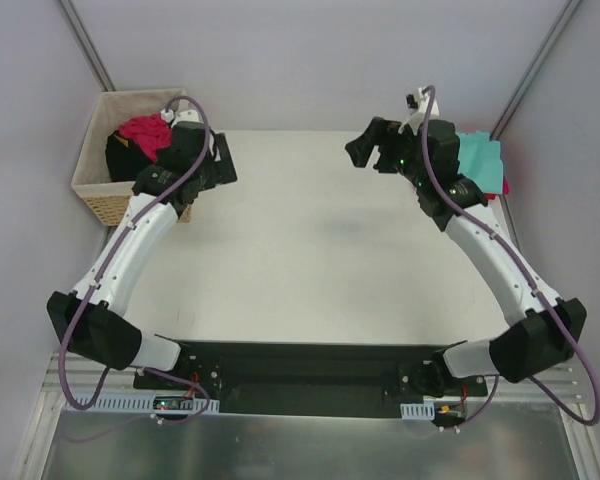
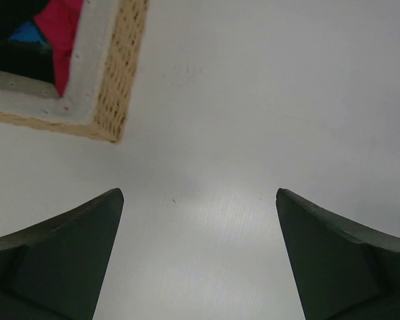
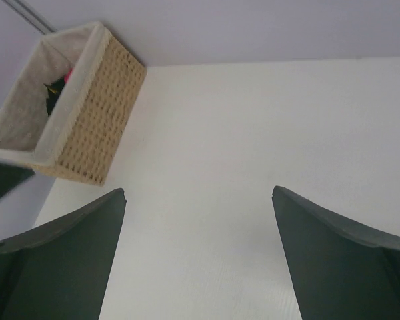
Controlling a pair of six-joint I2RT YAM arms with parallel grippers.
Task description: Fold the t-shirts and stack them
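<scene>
The pinkish-red t-shirt (image 1: 148, 131) lies on top of the dark cloth, so my left gripper should keep going, open, into the wicker basket (image 1: 113, 132) and close on that t-shirt.
A crumpled pinkish-red t-shirt (image 1: 145, 132) lies in the wicker basket (image 1: 92, 190) at the far left, on top of dark cloth. It shows as red cloth (image 2: 61, 33) in the left wrist view. A folded teal t-shirt (image 1: 479, 156) lies at the far right, on a red one (image 1: 503, 186) of which only an edge shows. My left gripper (image 1: 218, 160) is open and empty over bare table just right of the basket (image 2: 199, 193). My right gripper (image 1: 372, 152) is open and empty, left of the teal stack, above the table (image 3: 198, 192).
The white table (image 1: 310, 250) spans the middle. The basket's corner (image 2: 113, 100) is close to my left fingers. In the right wrist view the basket (image 3: 87, 127) stands across the table. Grey walls close in the back and sides.
</scene>
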